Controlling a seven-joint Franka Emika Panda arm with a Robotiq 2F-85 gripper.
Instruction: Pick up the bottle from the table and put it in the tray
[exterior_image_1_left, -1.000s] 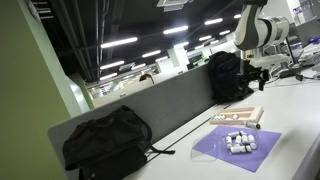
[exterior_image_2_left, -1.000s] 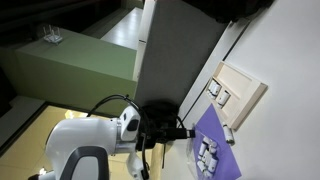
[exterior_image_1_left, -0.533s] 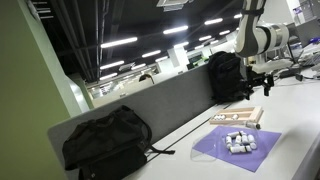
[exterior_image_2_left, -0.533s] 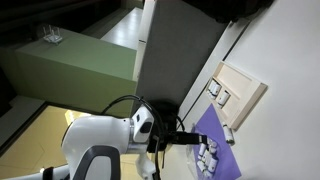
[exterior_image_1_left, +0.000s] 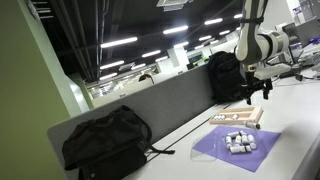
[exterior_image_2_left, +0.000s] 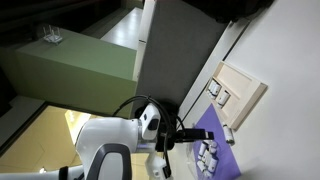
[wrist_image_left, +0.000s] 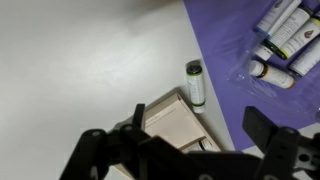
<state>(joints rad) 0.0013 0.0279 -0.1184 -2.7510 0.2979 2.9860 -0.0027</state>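
Next, my gripper moves toward the bottle's dark cap (wrist_image_left: 193, 68) before it goes down around that end of the bottle, because it is open and lined up over the tray's corner (wrist_image_left: 178, 98) with the bottle ahead.
In the wrist view a small white bottle (wrist_image_left: 195, 83) with a dark cap lies on the pale table (wrist_image_left: 80, 60), against the corner of the tan wooden tray (wrist_image_left: 168, 120) and beside the purple mat (wrist_image_left: 235, 60). My gripper (wrist_image_left: 185, 152) is open and empty. It hangs above the tray, with the bottle just ahead of the fingers. The tray also shows in both exterior views (exterior_image_1_left: 238, 116) (exterior_image_2_left: 236, 92). The gripper (exterior_image_1_left: 258, 90) is above the tray's far end; in an exterior view it (exterior_image_2_left: 186, 136) is near the mat.
Several more small bottles (wrist_image_left: 285, 40) lie on the purple mat (exterior_image_1_left: 240, 150). A grey partition panel (exterior_image_1_left: 150, 110) runs along the table edge. One black backpack (exterior_image_1_left: 105, 142) and another (exterior_image_1_left: 228, 76) stand against it.
The arm has come down and the gripper has moved lower toward the tray and mat. The bottles and tray have not moved.
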